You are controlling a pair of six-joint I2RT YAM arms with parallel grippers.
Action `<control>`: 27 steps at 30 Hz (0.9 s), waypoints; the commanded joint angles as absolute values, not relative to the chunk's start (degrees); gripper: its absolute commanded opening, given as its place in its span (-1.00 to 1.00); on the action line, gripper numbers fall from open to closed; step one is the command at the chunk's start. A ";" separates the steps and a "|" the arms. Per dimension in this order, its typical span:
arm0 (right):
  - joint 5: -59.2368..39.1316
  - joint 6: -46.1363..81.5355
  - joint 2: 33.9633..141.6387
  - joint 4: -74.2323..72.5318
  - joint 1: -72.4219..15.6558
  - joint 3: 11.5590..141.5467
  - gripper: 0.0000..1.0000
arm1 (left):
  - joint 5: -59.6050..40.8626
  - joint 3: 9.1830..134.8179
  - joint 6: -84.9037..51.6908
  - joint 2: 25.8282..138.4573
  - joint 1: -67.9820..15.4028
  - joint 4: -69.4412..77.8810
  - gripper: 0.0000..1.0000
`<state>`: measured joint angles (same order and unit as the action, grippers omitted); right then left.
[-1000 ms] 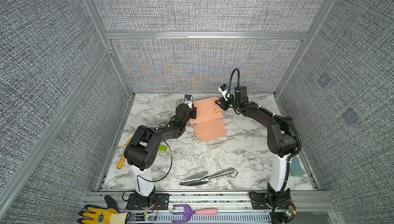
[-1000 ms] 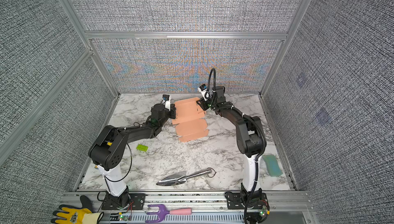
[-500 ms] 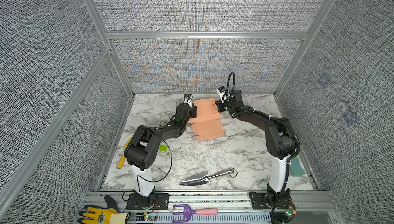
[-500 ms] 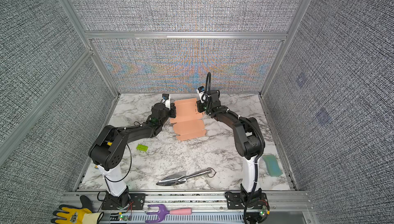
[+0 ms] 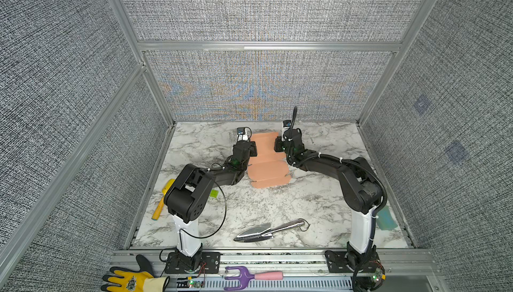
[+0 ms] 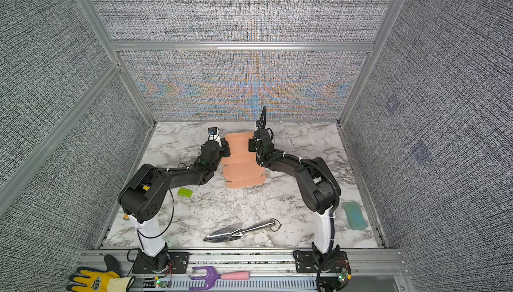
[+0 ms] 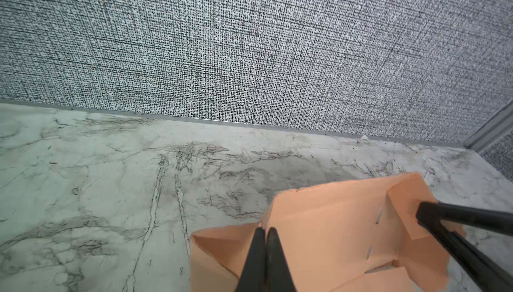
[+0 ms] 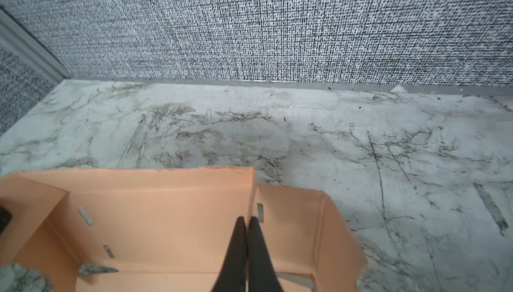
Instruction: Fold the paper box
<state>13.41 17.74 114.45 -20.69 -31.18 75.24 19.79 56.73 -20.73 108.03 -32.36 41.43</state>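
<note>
The paper box is far back, so next my right gripper lets go of the paper box's corner, grabs the back side's top edge midway and pulls the paper box closer.
The paper box is a salmon-pink creased sheet lying near the back of the marble table, with its side flaps raised at the far end. My left gripper is shut on the left side flap, fingers pinched together over the cardboard edge. My right gripper is shut on the right side flap where it meets the back wall of the box. The left wrist view also shows the right fingers across the box. The near panels lie flat.
The fabric back wall stands close behind the box. A metal trowel lies at the front, a green brick and a yellow-handled tool at the left, a teal sponge at the right. A glove and purple fork lie on the front rail.
The right gripper has closed on the right side flap and moved in to the left. The box has shifted slightly toward the front and straightened. The left gripper has stayed shut.
</note>
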 commanded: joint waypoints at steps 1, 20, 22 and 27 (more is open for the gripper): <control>21.19 23.69 114.25 -23.87 -32.35 75.41 -1.00 | 24.61 56.69 -25.43 108.61 -32.74 45.54 -1.00; 28.14 40.16 114.12 -23.84 -34.44 75.68 -1.00 | 30.05 59.62 -32.28 112.77 -35.07 50.02 -1.00; 26.69 38.51 113.10 -24.30 -34.24 74.51 -1.00 | 28.11 59.41 -30.39 112.81 -34.98 50.83 -1.00; 15.99 31.14 107.77 -21.79 -31.90 70.88 -0.34 | 22.04 57.05 -24.72 111.67 -34.39 52.65 -1.00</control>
